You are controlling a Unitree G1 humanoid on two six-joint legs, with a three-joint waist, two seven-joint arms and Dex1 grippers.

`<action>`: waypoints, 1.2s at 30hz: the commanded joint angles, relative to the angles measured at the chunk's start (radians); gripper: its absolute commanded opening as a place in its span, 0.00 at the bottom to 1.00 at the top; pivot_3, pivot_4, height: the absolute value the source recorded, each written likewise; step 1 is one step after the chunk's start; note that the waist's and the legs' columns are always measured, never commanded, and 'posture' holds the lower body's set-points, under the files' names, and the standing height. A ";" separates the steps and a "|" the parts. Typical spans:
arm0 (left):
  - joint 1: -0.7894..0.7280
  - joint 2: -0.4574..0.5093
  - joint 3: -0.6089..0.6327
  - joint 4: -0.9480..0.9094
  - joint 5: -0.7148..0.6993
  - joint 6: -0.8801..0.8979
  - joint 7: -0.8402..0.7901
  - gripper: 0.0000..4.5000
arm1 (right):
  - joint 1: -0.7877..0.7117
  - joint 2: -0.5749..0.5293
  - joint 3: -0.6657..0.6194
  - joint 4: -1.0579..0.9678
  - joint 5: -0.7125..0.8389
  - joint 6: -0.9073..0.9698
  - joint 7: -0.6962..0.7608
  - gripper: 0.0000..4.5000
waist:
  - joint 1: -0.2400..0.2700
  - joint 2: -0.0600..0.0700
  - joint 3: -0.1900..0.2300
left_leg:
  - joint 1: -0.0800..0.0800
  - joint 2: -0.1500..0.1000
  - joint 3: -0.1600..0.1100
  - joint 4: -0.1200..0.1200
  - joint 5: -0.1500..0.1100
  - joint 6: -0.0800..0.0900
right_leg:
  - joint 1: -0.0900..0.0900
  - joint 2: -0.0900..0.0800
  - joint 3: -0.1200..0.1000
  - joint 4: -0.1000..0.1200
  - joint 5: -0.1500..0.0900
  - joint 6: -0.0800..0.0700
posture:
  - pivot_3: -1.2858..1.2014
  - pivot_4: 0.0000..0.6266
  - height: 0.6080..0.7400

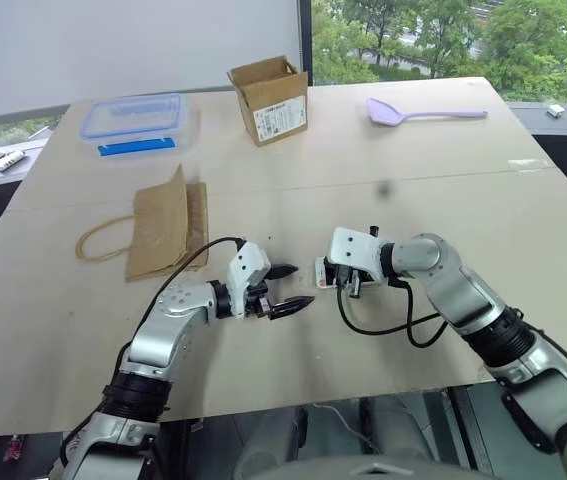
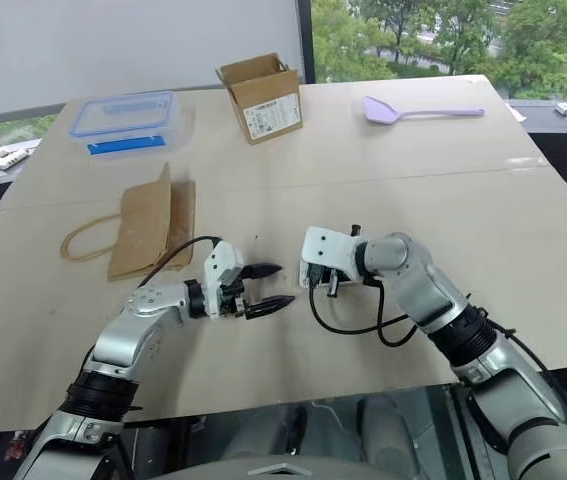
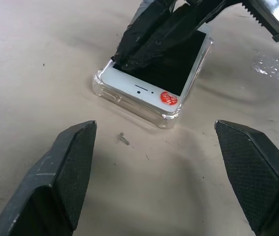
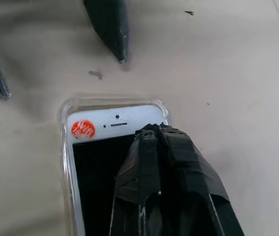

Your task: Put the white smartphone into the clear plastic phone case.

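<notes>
Next, my right gripper lifts off and pushes at the smartphone's far end, because there is a gap between the white smartphone's sticker end and the case's rim.
The white smartphone, black screen up and with a red sticker on its bezel, lies only partly inside the clear plastic phone case on the table. At the end that shows, the case's rim wraps around the phone. My right gripper is shut, and its taped black tips press down on the screen. My left gripper stands open a short way from the phone's sticker end and touches nothing. The far end of the phone is hidden under the right gripper.
A brown paper bag lies flat to the left. At the back stand a clear box with a blue-rimmed lid and an open cardboard box. A lilac spatula lies back right. A black cable loops beside the right arm.
</notes>
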 commanded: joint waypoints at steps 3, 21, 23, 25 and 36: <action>-0.022 0.013 -0.012 0.003 0.014 -0.015 -0.030 0.87 | -0.017 -0.039 -0.168 -0.240 0.116 0.189 0.011 0.01 | 0.003 0.001 0.001 | -0.002 0.000 0.000 0.000 0.000 0.000 | -0.002 0.000 0.000 0.000 0.000 0.000 | 0.52 0.24 1.00; -0.065 0.016 -0.061 0.021 0.043 -0.033 -0.091 0.87 | 0.229 -0.378 -0.192 -0.433 0.087 0.205 -0.032 0.01 | -0.001 0.000 0.001 | -0.003 0.000 0.000 -0.001 0.000 0.000 | -0.002 -0.001 -0.001 -0.002 0.000 0.000 | 0.52 0.24 1.00; -0.064 0.014 -0.068 0.016 0.043 -0.029 -0.091 0.87 | 0.222 -0.354 -0.186 -0.443 0.105 0.206 -0.024 0.01 | 0.002 0.000 0.001 | -0.003 0.000 0.000 -0.001 0.000 0.000 | -0.001 0.000 -0.001 -0.002 0.000 0.000 | 0.52 0.24 1.00; -0.062 0.014 -0.080 0.011 0.045 -0.028 -0.097 0.87 | 0.220 -0.347 -0.180 -0.452 0.124 0.203 -0.006 0.01 | 0.005 0.000 0.001 | -0.003 0.000 -0.001 -0.001 0.000 0.000 | -0.001 -0.001 -0.002 -0.002 0.000 0.000 | 0.52 0.24 1.00; -0.051 0.001 -0.106 -0.013 0.040 -0.016 -0.099 0.87 | 0.221 -0.326 -0.171 -0.462 0.176 0.209 -0.001 0.01 | 0.007 0.000 0.001 | -0.003 0.000 -0.001 -0.001 0.000 0.001 | -0.001 -0.001 -0.002 -0.004 0.000 0.000 | 0.52 0.24 1.00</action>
